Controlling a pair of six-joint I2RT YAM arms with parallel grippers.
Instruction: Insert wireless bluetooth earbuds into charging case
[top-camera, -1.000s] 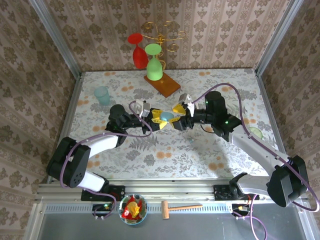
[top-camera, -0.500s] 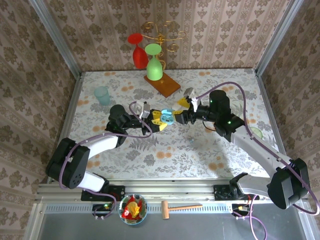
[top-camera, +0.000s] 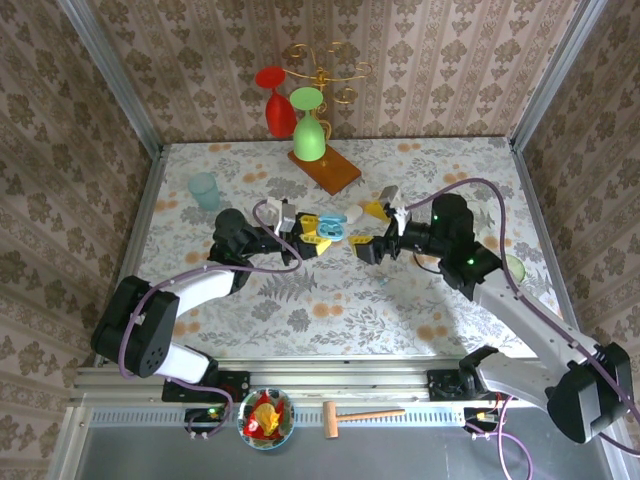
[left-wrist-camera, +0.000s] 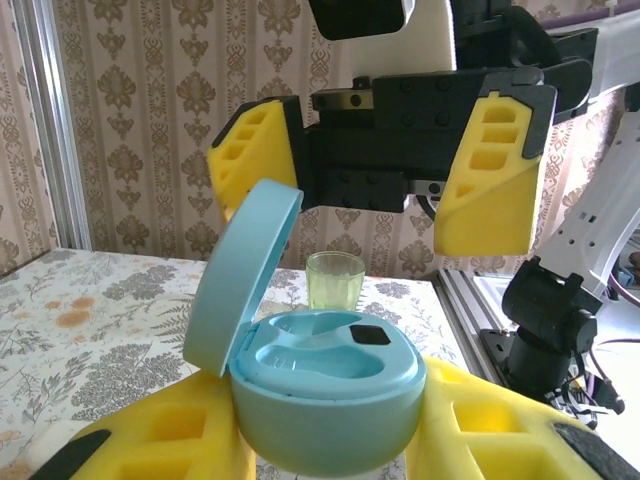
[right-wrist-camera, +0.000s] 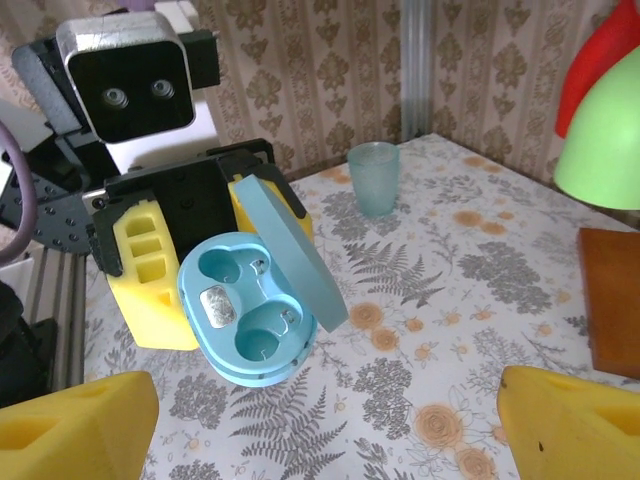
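Note:
The charging case's lid (left-wrist-camera: 222, 310) is leaning over my left gripper's finger, so next my right gripper pinches the lid (right-wrist-camera: 328, 308) and holds the case steady while my left gripper takes a new grip.
My left gripper (top-camera: 318, 233) is shut on a light blue charging case (top-camera: 330, 226) and holds it off the table. Its lid (left-wrist-camera: 240, 275) stands open on the hinge. In the right wrist view the case (right-wrist-camera: 245, 320) faces me with both wells empty and a silvery plate between them. The yellow fingers (left-wrist-camera: 150, 450) clamp the case's body (left-wrist-camera: 330, 390) from both sides. My right gripper (top-camera: 370, 230) hangs open just right of the case, apart from it, with nothing between its jaws. From the left wrist view the right gripper (left-wrist-camera: 375, 165) stands behind the case. The earbuds are out of view.
A teal cup (top-camera: 204, 190) stands at the back left and a pale green cup (top-camera: 512, 266) near the right edge. A red (top-camera: 275, 100) and a green wine glass (top-camera: 308, 130) hang on a gold rack over a wooden base (top-camera: 325, 170).
My right gripper has drawn back to the right from the case and spread its jaws wider. The case's lid has come open. The left gripper has kept its hold.

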